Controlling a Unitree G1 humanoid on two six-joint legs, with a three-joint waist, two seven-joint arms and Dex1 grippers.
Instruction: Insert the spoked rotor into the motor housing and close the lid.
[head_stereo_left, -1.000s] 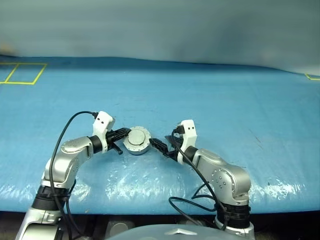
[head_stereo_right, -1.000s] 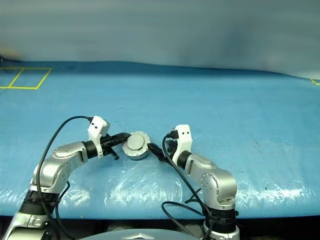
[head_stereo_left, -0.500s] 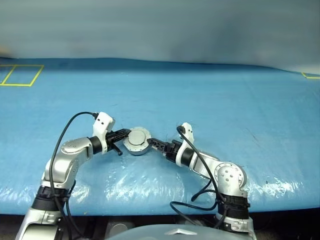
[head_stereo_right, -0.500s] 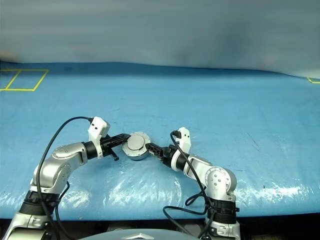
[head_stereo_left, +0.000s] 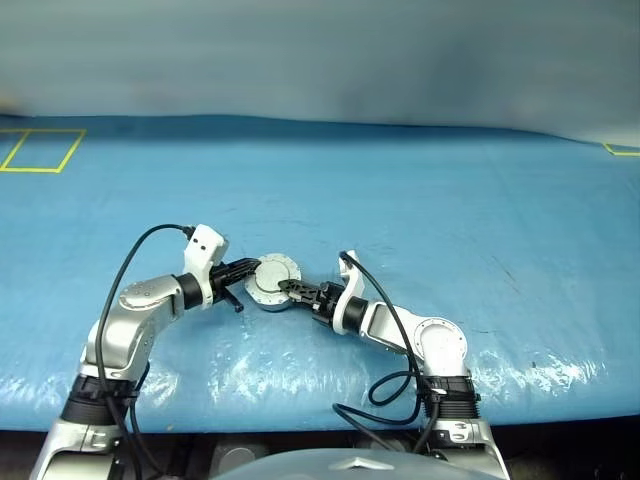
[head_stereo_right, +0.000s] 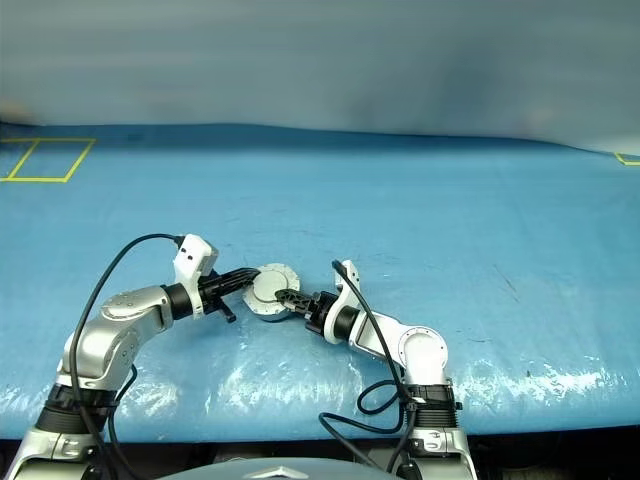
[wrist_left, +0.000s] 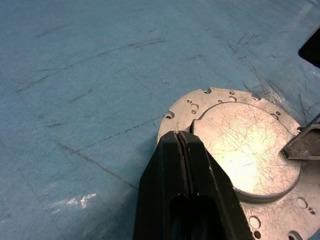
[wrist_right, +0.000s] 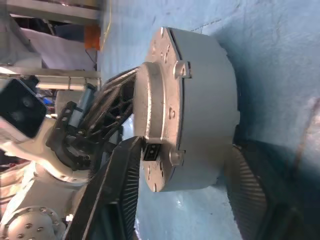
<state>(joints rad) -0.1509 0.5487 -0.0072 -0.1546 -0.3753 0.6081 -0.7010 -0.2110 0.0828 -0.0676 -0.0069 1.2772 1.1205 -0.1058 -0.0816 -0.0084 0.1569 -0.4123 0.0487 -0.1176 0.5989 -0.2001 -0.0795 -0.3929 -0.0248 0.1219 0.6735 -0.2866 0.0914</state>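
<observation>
My left gripper should leave the lid's rim, open and press housing and lid together (head_stereo_left: 256, 298), because my right gripper is clamping the lid at one side (wrist_right: 169, 150) only.
The motor housing (head_stereo_left: 272, 296) stands on the blue sheet with the lid (head_stereo_left: 272, 277) on top, smooth face and raised centre circle up. My left gripper (head_stereo_left: 250, 270) is shut, and its tips rest on the lid's rim (wrist_left: 190, 112). My right gripper (head_stereo_left: 291, 289), rolled on its side, is closed across the housing (wrist_right: 205, 100). One finger (wrist_right: 120, 190) lies on the lid's face and the other (wrist_right: 252, 190) sits at the housing's base. The spoked rotor is hidden.
A blue sheet (head_stereo_left: 420, 210) covers the table, and its front edge runs close below both arms. A yellow taped square (head_stereo_left: 40, 150) lies at the far left and a yellow mark (head_stereo_left: 622, 151) at the far right. Black cables loop off both wrists.
My right gripper has rolled onto its side, moved left up to the housing and closed from wide open onto it. The left gripper and the housing have not moved.
</observation>
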